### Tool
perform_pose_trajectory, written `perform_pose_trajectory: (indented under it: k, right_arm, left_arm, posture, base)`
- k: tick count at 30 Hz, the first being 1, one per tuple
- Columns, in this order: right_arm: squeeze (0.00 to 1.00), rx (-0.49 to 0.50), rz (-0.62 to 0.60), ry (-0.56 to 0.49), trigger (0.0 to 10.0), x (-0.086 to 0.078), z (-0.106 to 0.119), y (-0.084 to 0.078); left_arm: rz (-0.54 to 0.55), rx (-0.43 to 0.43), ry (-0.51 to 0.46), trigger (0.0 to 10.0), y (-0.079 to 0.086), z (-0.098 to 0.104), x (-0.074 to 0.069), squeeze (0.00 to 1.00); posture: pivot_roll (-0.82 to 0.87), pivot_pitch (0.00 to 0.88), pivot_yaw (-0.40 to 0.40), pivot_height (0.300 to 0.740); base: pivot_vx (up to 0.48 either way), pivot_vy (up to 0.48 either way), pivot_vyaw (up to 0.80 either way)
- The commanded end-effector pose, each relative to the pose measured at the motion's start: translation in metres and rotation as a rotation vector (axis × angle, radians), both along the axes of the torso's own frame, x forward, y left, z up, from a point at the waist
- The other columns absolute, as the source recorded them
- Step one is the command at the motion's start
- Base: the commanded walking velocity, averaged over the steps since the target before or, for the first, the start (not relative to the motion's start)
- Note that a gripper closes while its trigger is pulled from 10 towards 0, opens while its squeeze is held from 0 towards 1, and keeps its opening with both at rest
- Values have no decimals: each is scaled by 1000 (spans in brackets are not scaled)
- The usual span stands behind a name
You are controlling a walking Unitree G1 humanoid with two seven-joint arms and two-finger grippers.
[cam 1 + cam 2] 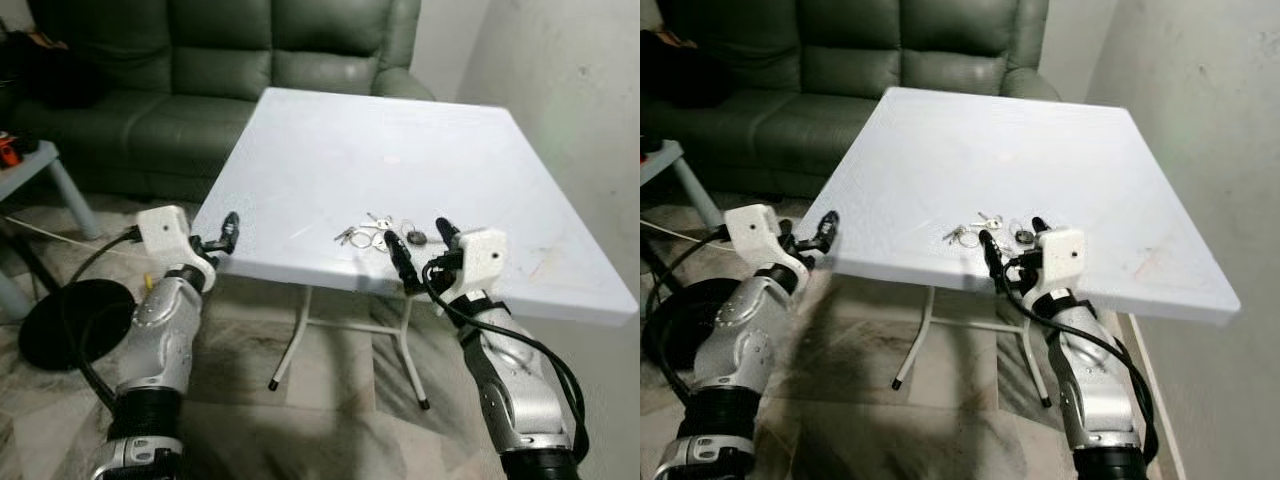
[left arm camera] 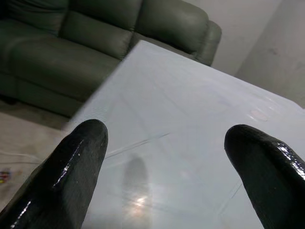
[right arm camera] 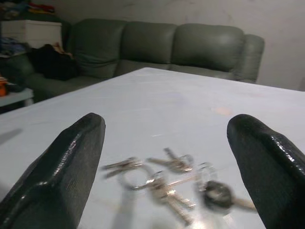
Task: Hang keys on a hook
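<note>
The thin wire ring (image 3: 206, 173) lies separate from the big ring, so I expect the black fob (image 1: 417, 238) will come up and leave the other keys behind when I lift it.
A bunch of silver keys (image 1: 372, 237) on rings, with a small black fob (image 1: 416, 238), lies near the front edge of the white folding table (image 1: 400, 130). My right gripper (image 1: 424, 250) is open at that front edge, just short of the keys, one finger on each side of the fob end. The right wrist view looks between its fingers at the keys (image 3: 167, 183), which lie flat and untouched. My left gripper (image 1: 230, 232) is open at the table's front left corner, holding nothing, and its wrist view looks across bare tabletop (image 2: 190, 143).
A green leather sofa (image 1: 200, 60) stands behind the table. A white wall (image 1: 570, 80) runs along the right. A small grey side table (image 1: 30, 165) and a round black object (image 1: 70, 320) with a cable sit on the floor at the left.
</note>
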State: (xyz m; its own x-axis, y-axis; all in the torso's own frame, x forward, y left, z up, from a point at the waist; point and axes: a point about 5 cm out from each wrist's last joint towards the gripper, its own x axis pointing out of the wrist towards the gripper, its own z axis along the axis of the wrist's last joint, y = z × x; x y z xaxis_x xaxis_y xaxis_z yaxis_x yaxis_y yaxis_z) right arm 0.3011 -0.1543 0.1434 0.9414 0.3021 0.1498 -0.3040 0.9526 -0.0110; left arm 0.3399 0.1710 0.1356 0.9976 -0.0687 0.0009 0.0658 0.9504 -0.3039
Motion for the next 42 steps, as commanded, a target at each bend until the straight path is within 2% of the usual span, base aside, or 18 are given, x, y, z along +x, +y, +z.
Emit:
perform_pose_trajectory:
  k: [1,13,15,17,24,29,31,35,39,41,42]
  right_arm:
    - [0,-3,-35,3,10000,0,2,-8]
    - [0,-26,-75,48,10000,3,-2,-9]
    - [0,-18,-110,101,10000,6,-5,-11]
    - [0,-3,-112,126,10000,7,-6,-11]
    - [0,-72,-66,98,10000,6,-5,-9]
    - [0,-62,-67,131,10000,7,-6,-9]
    - [0,-60,-72,169,10000,9,-9,-9]
    - [0,-79,-47,150,10000,10,-7,-6]
    - [0,-109,-42,149,10000,22,-3,0]
    - [0,-107,-39,150,10000,25,0,1]
    - [0,-112,-25,134,10000,29,4,4]
  left_arm:
    - [-41,3,5,10000,-11,3,3,0]
    - [-11,-2,15,10000,-10,1,3,0]
    - [-2,-11,34,10000,-11,-1,3,0]
    - [7,-6,42,10000,-11,-3,2,0]
    - [12,10,43,10000,-13,-6,-1,0]
    - [8,8,39,10000,-13,-6,-1,0]
    - [-15,13,39,10000,-15,-6,-2,0]
    - [-58,25,27,10000,-22,-5,-4,0]
    - [-196,94,19,10000,-43,-6,-12,0]
    - [-224,102,17,10000,-48,-6,-15,0]
    - [-243,136,13,10000,-52,-7,-18,0]
  posture:
    - [-85,7,-48,724]
    - [-83,12,-59,724]
    - [-81,17,-66,724]
    - [-82,19,-67,724]
    - [-81,20,-73,724]
    - [-81,20,-72,724]
    - [-79,17,-73,724]
    - [-75,16,-74,724]
    - [-58,27,-80,724]
    - [-56,30,-82,724]
    - [-50,40,-85,724]
  base:
    - [0,0,0]
    - [0,0,0]
    - [0,0,0]
    - [0,0,0]
    - [0,0,0]
    - [0,0,0]
    - [0,0,0]
    - [0,0,0]
    - [0,0,0]
    - [0,0,0]
    - [0,0,0]
